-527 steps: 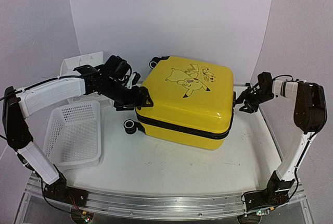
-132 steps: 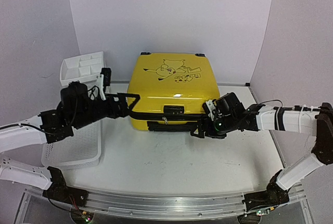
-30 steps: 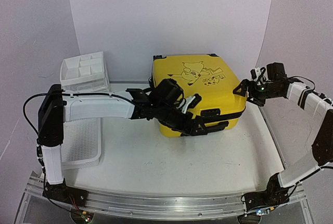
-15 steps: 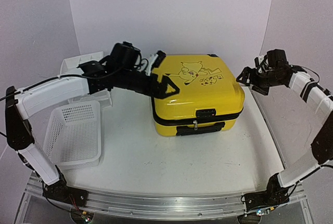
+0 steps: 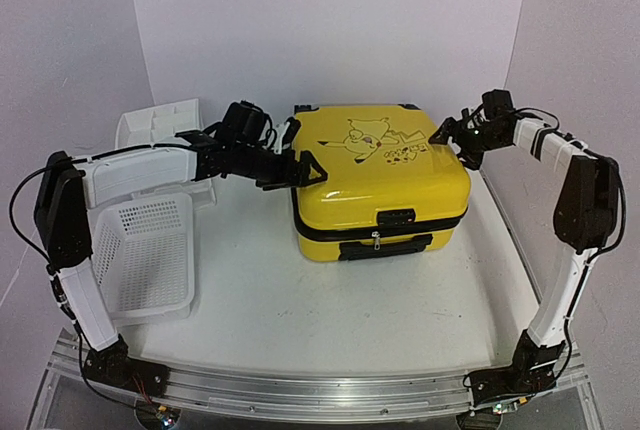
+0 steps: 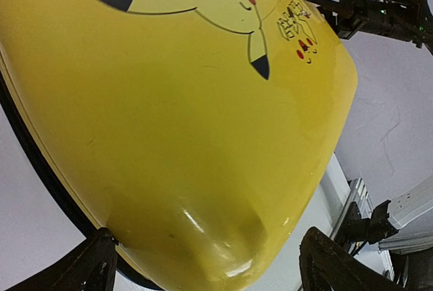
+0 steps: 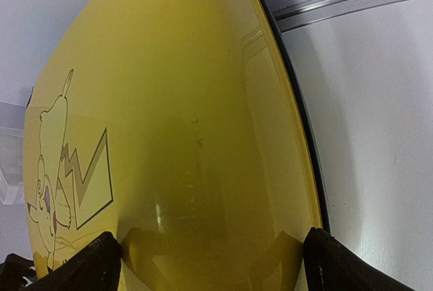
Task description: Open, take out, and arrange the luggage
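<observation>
The luggage's zipper pull [image 5: 377, 240] is far from the metal rail, so the robot's left gripper should back away while its right gripper pushes the luggage's side [image 5: 464, 178] to walk the luggage nearer.
The luggage [image 5: 385, 185] is a yellow hard-shell suitcase with a Pikachu print. It lies flat and shut at the table's middle, its black zipper band and carry handle facing the front. My left gripper [image 5: 308, 168] is open at its left side. In the left wrist view the rounded yellow corner [image 6: 203, 101] fills the gap of that gripper [image 6: 213, 274]. My right gripper [image 5: 447, 140] is open at the middle of the suitcase's right side. In the right wrist view the glossy shell [image 7: 183, 101] lies between the spread fingers of that gripper [image 7: 213, 264].
A white mesh basket [image 5: 140, 255] lies at the left front. A white plastic drawer unit [image 5: 150, 130] stands behind it, under my left arm. A metal rail [image 5: 300, 390] runs along the near edge, and white walls close the back and sides.
A second ago my left arm lay across the suitcase's front; it has swung back to the left side. My right gripper has moved in from the right onto the middle of the right side.
</observation>
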